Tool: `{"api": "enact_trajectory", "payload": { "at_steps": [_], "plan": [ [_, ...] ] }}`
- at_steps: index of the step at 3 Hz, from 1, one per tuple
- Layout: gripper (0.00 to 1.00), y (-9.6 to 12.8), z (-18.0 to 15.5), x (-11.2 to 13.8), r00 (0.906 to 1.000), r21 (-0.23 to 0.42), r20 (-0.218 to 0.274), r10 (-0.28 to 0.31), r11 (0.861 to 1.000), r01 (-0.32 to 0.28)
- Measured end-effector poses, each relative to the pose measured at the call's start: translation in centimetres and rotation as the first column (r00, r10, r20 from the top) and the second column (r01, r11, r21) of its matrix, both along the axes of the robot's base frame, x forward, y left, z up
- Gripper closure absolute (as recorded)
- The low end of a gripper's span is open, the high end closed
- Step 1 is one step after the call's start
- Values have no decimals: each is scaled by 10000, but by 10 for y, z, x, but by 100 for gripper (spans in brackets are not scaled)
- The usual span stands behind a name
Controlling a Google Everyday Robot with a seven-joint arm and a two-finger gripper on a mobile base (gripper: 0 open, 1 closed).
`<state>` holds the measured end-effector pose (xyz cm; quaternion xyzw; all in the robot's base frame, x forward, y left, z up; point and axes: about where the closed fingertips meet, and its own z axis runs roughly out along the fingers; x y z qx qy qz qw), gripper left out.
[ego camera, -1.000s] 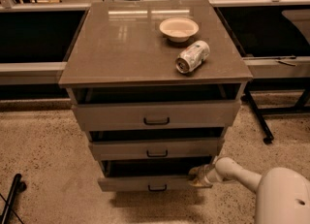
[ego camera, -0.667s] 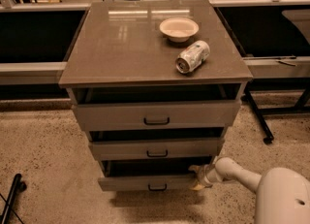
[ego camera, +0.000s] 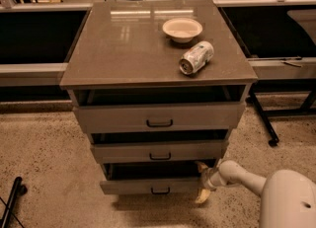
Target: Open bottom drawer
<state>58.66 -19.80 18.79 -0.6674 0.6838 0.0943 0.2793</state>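
Observation:
The gripper's fingers are spread around the end of the bottom drawer's front (ego camera: 196,185), so the robot should hook them over its top edge (ego camera: 193,179) and pull the drawer open farther.
The cabinet has three grey-brown drawers, all pulled partly out. The bottom drawer (ego camera: 153,186) is the lowest, with a small black bar handle (ego camera: 160,191) at its centre, and a dark gap shows above its front. My gripper (ego camera: 202,181) is at the right end of the bottom drawer's front, one yellowish finger above near the drawer's top edge and one below near the floor. The white arm (ego camera: 247,177) reaches in from the lower right. The middle drawer (ego camera: 159,151) and the top drawer (ego camera: 159,116) sit above.
A beige bowl (ego camera: 182,28) and a can lying on its side (ego camera: 196,57) rest on the cabinet top (ego camera: 123,49). A black stand leg (ego camera: 261,118) is on the floor to the right. A black object (ego camera: 12,200) is at the lower left. Speckled floor surrounds the cabinet.

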Motion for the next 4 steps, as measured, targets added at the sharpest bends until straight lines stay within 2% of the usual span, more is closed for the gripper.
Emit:
{"api": "enact_trajectory", "payload": {
  "at_steps": [2, 3, 4],
  "plan": [
    [0, 5, -4, -39, 9976, -411, -677, 155, 9990, -183],
    [0, 5, -4, -39, 9976, -410, -678, 155, 9990, -183],
    [17, 5, -4, -39, 9976, -410, -679, 156, 9990, -184]
  ]
}}
